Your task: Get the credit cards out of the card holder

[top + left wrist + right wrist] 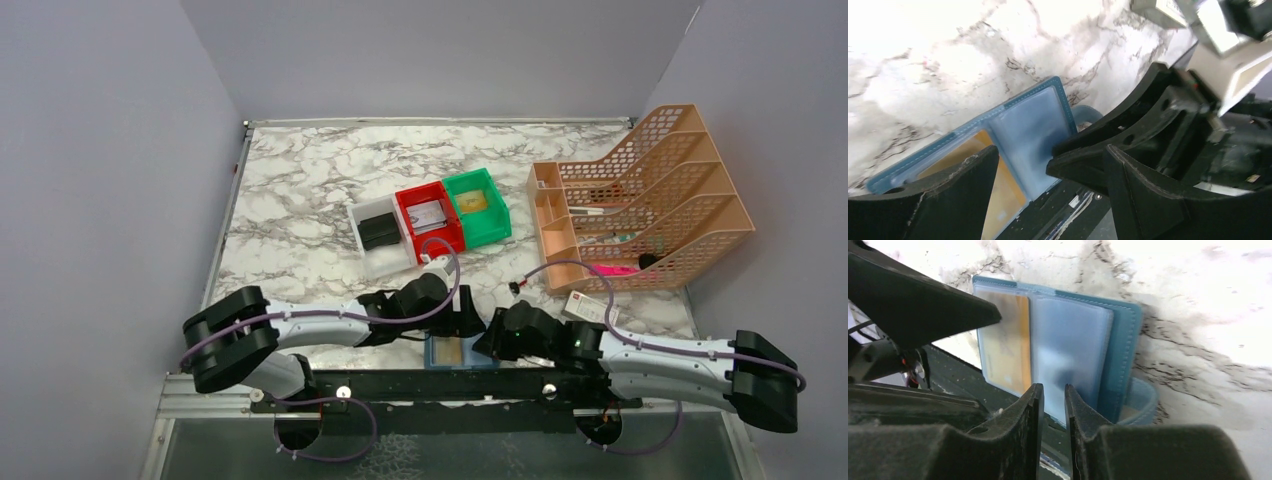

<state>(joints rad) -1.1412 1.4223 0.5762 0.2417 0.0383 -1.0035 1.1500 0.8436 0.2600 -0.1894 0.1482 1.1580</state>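
The orange-yellow card's pocket (pixel 1002 342) is below my left gripper, so next my left gripper works there while my right gripper keeps the light blue panel (pixel 1068 337) down.
The teal-blue card holder (pixel 452 352) lies open at the table's near edge, between my two grippers. Its left pocket holds an orange-yellow card (pixel 965 167) (pixel 1005 340), and a light blue pocket panel (pixel 1033 132) (pixel 1070 345) covers its right half. My left gripper (pixel 1048 200) (pixel 463 318) hangs open just above the holder with nothing between its fingers. My right gripper (pixel 1053 402) (pixel 492 342) has its jaws a thin gap apart at the near edge of the light blue panel. I cannot tell whether they pinch it.
Further back stand a white bin holding a black wallet (pixel 378 232), a red bin (pixel 430 218) and a green bin (pixel 478 205). An orange file rack (pixel 645 200) fills the right side, with a small white box (pixel 588 307) in front of it. A black rail (pixel 400 385) runs along the near edge.
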